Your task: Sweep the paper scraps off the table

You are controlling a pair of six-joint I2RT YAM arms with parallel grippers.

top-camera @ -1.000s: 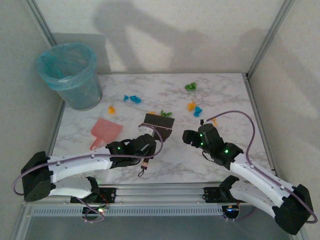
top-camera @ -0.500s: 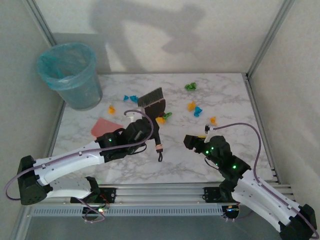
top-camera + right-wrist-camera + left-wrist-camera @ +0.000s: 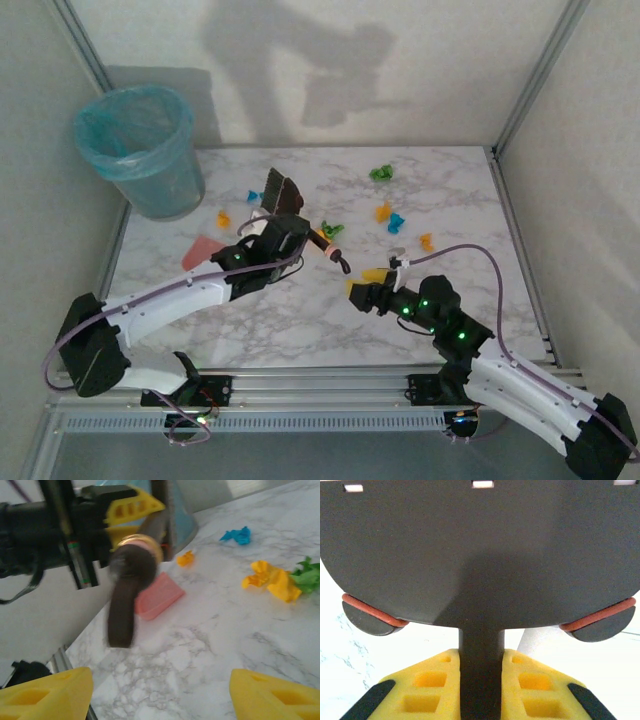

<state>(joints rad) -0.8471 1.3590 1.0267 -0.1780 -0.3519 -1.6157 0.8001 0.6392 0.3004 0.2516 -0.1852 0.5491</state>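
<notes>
I can see the brush handle's loose end (image 3: 344, 265) points at my right gripper's open fingers (image 3: 361, 279), so my left gripper keeps moving it there until they close, then lets go.
My left gripper (image 3: 287, 233) is shut on the dark brush's handle (image 3: 481, 680), which runs between its yellow fingers (image 3: 427, 690). The brush head (image 3: 281, 190) is lifted and tilted over the table (image 3: 300, 330), and the handle's loop end (image 3: 340, 262) points right. My right gripper (image 3: 363, 291) is open and holds nothing, well above the marble just right of that loop (image 3: 122, 615). Paper scraps lie scattered: green (image 3: 381, 173), orange (image 3: 383, 211), blue (image 3: 397, 222), orange (image 3: 426, 241), green (image 3: 332, 229) and orange (image 3: 223, 217). The right wrist view shows blue (image 3: 236, 535), orange-yellow (image 3: 272, 579) and green (image 3: 307, 575) wads.
A flat pink dustpan (image 3: 205, 248) lies on the left part of the table, partly under my left arm. A bin with a cyan liner (image 3: 140, 150) stands at the back left corner. Aluminium rails (image 3: 515, 235) edge the tabletop.
The left arm has swung the brush so its head went left and up and the handle's loop end turned right. The right gripper has moved left toward the table's middle, staying open.
</notes>
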